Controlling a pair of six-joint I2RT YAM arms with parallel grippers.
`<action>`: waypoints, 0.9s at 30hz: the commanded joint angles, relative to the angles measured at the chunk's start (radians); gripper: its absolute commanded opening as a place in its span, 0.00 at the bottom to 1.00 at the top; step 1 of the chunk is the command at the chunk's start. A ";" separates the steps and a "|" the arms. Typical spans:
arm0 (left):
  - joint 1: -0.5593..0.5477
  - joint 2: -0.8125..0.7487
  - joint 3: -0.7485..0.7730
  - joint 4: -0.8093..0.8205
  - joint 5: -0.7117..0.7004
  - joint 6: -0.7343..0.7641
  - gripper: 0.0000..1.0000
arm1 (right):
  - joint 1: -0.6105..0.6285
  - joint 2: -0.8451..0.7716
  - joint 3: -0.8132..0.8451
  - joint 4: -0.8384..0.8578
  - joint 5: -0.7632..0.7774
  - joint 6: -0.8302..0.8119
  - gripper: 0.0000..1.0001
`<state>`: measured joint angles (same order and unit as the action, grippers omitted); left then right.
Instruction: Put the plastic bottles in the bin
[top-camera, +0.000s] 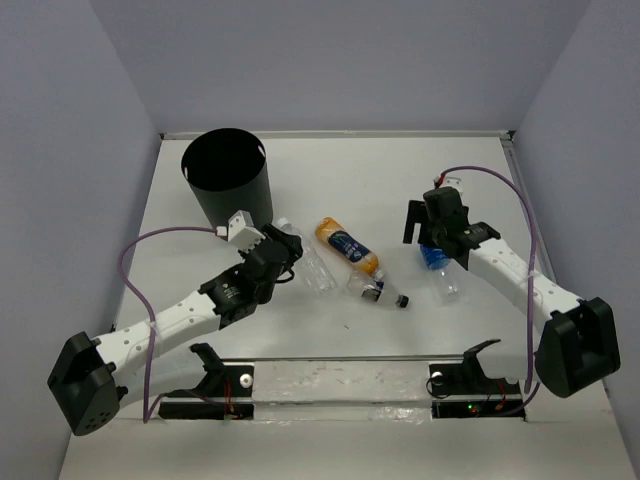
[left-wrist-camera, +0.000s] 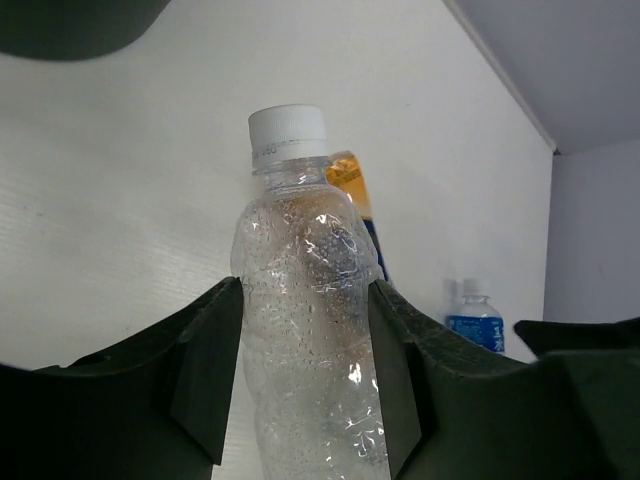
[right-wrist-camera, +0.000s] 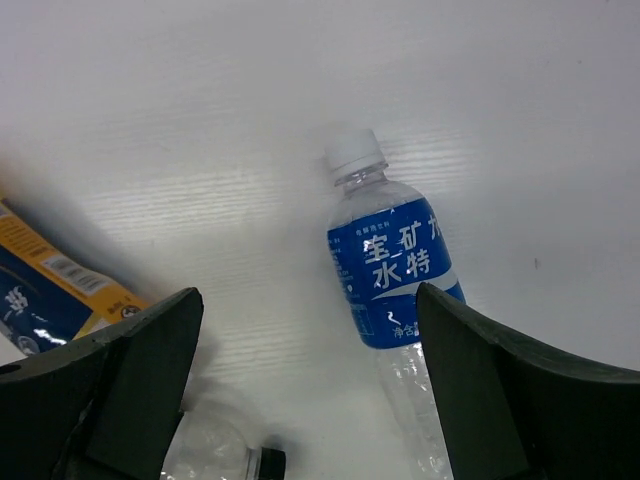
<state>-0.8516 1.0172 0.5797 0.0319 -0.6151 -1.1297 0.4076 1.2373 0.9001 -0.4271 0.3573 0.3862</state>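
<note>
My right gripper will close on the blue-labelled bottle (top-camera: 440, 270). The bottle lies off-centre on its round side (right-wrist-camera: 397, 270), so I expect it to roll and turn its label then.
My left gripper (top-camera: 283, 250) is shut on a clear white-capped bottle (top-camera: 312, 268); in the left wrist view both fingers press the sides of this bottle (left-wrist-camera: 300, 300), gripper (left-wrist-camera: 304, 375). The black bin (top-camera: 226, 185) stands just behind it, its wall at the top left of the left wrist view (left-wrist-camera: 70, 25). An orange bottle with a blue label (top-camera: 348, 247) and a clear dark-capped bottle (top-camera: 380, 292) lie mid-table. My right gripper (top-camera: 432, 246) is open above a blue-labelled bottle (right-wrist-camera: 395, 265), with its jaws (right-wrist-camera: 310, 370) spread wide and empty.
The white table ends at grey walls at the back and sides. The orange bottle (right-wrist-camera: 40, 290) and dark-capped bottle (right-wrist-camera: 225, 455) lie left of the right gripper. The blue-labelled bottle (left-wrist-camera: 472, 325) shows far right in the left wrist view, the orange one (left-wrist-camera: 355, 190) behind the held bottle.
</note>
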 joint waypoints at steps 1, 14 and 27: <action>-0.007 -0.103 0.146 -0.090 -0.123 0.158 0.22 | -0.043 0.091 0.013 -0.019 -0.089 -0.038 0.93; 0.175 -0.016 0.620 0.077 -0.312 0.716 0.22 | -0.128 0.313 0.042 0.014 -0.162 -0.081 0.85; 0.471 0.241 0.726 0.209 -0.329 0.931 0.22 | -0.128 0.095 0.069 0.025 -0.179 -0.093 0.53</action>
<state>-0.3901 1.2556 1.2816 0.0841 -0.8249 -0.3588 0.2810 1.5364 0.9218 -0.4351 0.1909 0.3023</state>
